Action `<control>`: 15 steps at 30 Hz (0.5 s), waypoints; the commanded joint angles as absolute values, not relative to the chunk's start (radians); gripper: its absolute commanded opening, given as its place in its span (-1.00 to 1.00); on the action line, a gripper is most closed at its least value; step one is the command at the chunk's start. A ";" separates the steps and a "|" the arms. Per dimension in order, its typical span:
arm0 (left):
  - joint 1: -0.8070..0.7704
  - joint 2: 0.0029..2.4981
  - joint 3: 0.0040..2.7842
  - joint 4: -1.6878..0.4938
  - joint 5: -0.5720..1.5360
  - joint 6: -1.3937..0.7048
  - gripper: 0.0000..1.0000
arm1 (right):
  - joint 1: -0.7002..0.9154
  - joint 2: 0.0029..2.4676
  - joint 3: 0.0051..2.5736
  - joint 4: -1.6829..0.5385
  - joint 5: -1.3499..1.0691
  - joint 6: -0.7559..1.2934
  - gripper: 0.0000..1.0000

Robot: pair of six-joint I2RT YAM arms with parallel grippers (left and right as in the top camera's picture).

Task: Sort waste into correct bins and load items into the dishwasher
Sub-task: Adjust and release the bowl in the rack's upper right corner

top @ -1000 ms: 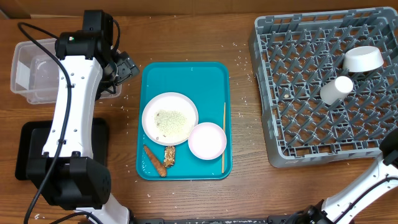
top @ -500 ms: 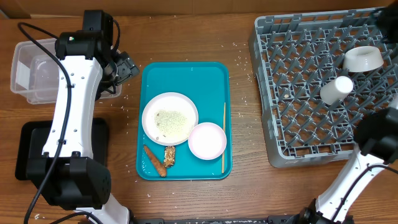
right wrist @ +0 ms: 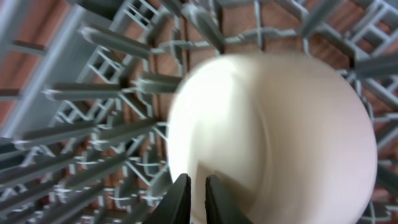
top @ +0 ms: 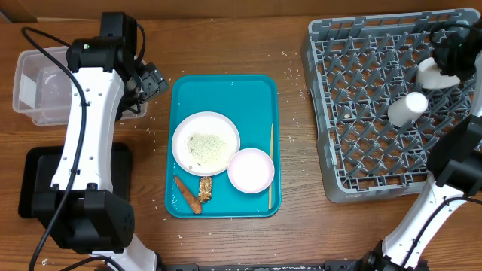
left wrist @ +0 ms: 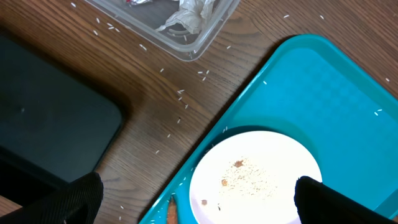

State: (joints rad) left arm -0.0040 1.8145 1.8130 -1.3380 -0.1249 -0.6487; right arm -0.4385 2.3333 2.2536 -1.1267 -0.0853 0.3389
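The upturned bowl point(top: 434, 76) is leaning crooked among the grey rack's wires, so the robot's right gripper should move to the bowl's side point(top: 456, 80) near the rack's edge and push the bowl gently until it lies flatter.
My left gripper point(top: 154, 80) hangs open between the clear tub point(top: 38, 90) and the teal tray point(top: 226, 94), its fingers point(left wrist: 78, 199) spread wide with nothing between them. Inside the tub point(left wrist: 205, 37) lie the white napkin point(left wrist: 189, 15) and a bit of red wrapper point(left wrist: 134, 2). On the tray sit a plate point(top: 205, 143) with rice, a bowl point(top: 251, 170), the carrot stick point(top: 186, 194) and the brown chunk point(top: 205, 188). In the grey rack point(top: 361, 113) lie a cup point(top: 407, 108) and an upturned bowl point(top: 429, 74). My right gripper point(right wrist: 198, 200) hovers over that bowl point(right wrist: 280, 137), slightly open and empty.
The black tray point(top: 38, 184) lies front left, partly under my left arm. A thin yellow stick point(top: 271, 165) rests along the teal tray's right side. Rice grains point(left wrist: 180, 93) are scattered on the wood between the tub and the teal tray.
My right arm has swung from the lower right edge up over the bowl in the rack, its jaws closing. The bowl now shows its base. The left arm has not moved.
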 commanded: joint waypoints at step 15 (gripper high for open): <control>0.001 1.812 1.830 -1.336 -0.141 -0.651 1.00 | -0.454 2.334 2.416 -1.330 0.322 0.342 -0.82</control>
